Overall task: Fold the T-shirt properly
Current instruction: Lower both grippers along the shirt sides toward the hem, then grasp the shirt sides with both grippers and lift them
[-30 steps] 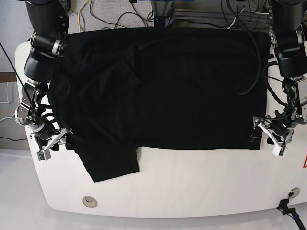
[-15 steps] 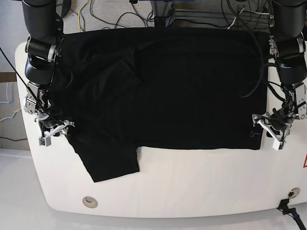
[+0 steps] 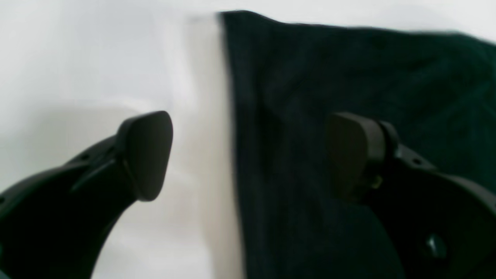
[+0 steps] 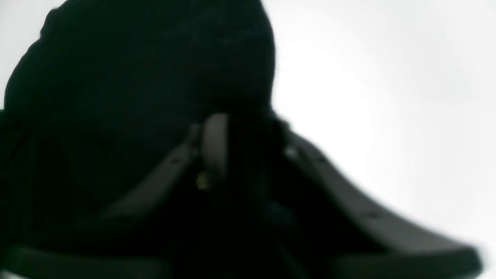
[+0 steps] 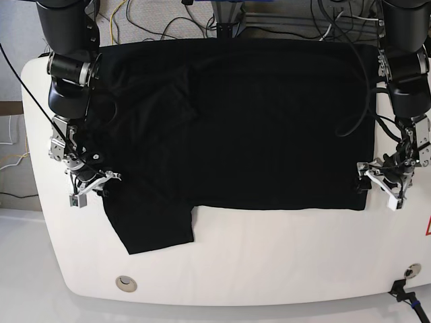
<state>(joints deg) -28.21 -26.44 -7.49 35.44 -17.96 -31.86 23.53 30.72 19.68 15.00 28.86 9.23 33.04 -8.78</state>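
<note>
The T-shirt's edge [image 3: 238,158] is between the open fingers of my left gripper while my right gripper pinches the T-shirt's opposite edge, so next my left gripper closes before both grippers pull back.
The black T-shirt [image 5: 256,121] lies spread across the white table [image 5: 283,256], with one sleeve [image 5: 151,225] hanging toward the front left. My right gripper [image 5: 93,186] is at the shirt's left edge. In the right wrist view its jaws are closed close together on a fold of the black fabric [image 4: 155,69]. My left gripper [image 5: 379,187] is at the shirt's front right corner. In the left wrist view it [image 3: 248,155] is open and straddles the shirt's edge [image 3: 348,77], one finger over bare table, the other over the cloth.
A round metal grommet [image 5: 126,283] sits in the table near the front left. Cables [image 5: 161,20] run behind the table's far edge. A black cable end [image 5: 404,293] lies at the front right corner. Bare white table runs along the front.
My right gripper has moved up and rightward onto the shirt's left edge. My left gripper has shifted slightly back at the right corner. The sleeve has shifted a little.
</note>
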